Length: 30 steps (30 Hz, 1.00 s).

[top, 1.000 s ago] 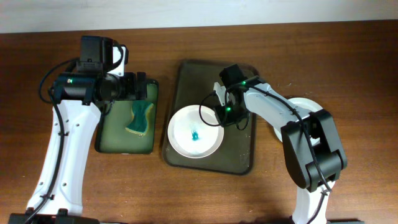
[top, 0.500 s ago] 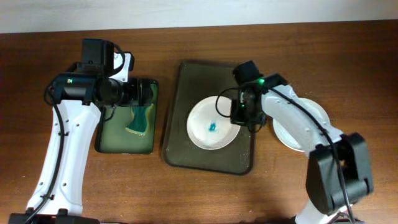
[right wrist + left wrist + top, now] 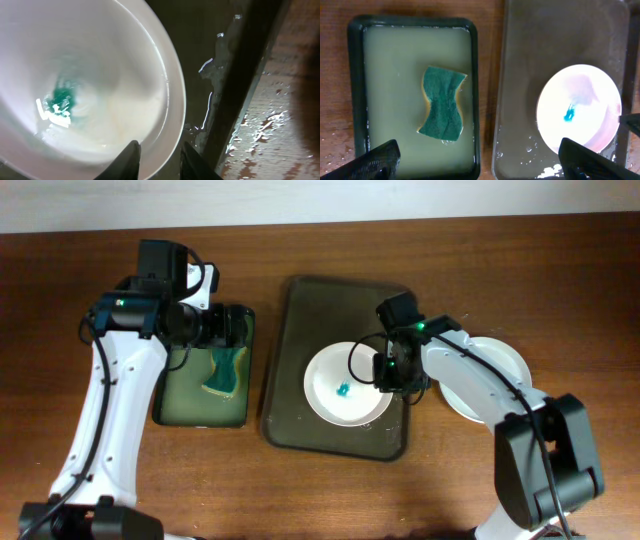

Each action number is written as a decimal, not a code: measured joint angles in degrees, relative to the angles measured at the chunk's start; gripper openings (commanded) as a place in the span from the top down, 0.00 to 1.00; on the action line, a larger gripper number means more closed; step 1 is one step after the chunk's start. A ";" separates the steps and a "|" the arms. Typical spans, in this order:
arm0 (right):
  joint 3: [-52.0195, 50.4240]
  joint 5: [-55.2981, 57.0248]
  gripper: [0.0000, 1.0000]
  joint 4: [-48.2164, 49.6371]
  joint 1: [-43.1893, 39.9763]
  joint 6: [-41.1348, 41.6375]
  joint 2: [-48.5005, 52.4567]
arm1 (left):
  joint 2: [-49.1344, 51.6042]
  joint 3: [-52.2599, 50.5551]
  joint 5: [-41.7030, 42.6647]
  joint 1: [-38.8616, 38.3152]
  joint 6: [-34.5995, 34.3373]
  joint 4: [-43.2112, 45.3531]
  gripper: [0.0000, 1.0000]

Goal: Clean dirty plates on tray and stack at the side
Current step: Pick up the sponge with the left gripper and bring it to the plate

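The teal smear [image 3: 343, 389] is on the middle of the white plate, so my right gripper should keep the plate's rim still while my left gripper takes the sponge [image 3: 224, 372] and wipes first.
A white plate [image 3: 335, 385] with a teal smear at its centre lies in the right half of the dark tray [image 3: 320, 310]. My right gripper [image 3: 390, 370] is opening at the plate's right rim; in the right wrist view the rim [image 3: 175, 110] runs between the two fingers [image 3: 160, 161]. More plain white plate [image 3: 500, 360] lies on the table right of the tray, partly hidden by the right arm. My left gripper [image 3: 225, 330] is open and empty above the small green tray; its fingers [image 3: 480, 162] sit wide apart. The plate also shows in the left wrist view [image 3: 590, 100].
A small green tray [image 3: 190, 405] of cloudy water holds a green and yellow sponge [image 3: 227, 370], which also shows in the left wrist view [image 3: 441, 104]. The dark tray is wet [image 3: 235, 70]. Wet brown tabletop [image 3: 295, 110] lies beyond its right rim.
My right gripper has drawn the smeared plate to the right across the tray, then held nearly still. The left arm has shifted slightly over the green tray.
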 measured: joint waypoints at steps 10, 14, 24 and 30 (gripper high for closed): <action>0.61 -0.02 0.66 -2.36 0.00 -3.96 -2.10 | 22.32 -2.03 -8.20 0.00 -6.05 1.95 0.61; 0.61 -0.02 0.65 -2.40 0.00 -3.98 -2.10 | 28.59 -2.23 -8.63 -0.11 -6.32 3.61 1.00; 0.63 -0.94 0.63 -2.43 -7.13 -0.61 -2.10 | 32.70 5.86 -9.44 -0.11 -6.56 -5.55 1.00; 0.20 -9.29 0.59 -0.85 -9.42 -9.09 -2.10 | 33.42 17.70 -7.48 -0.28 -6.34 -14.58 1.00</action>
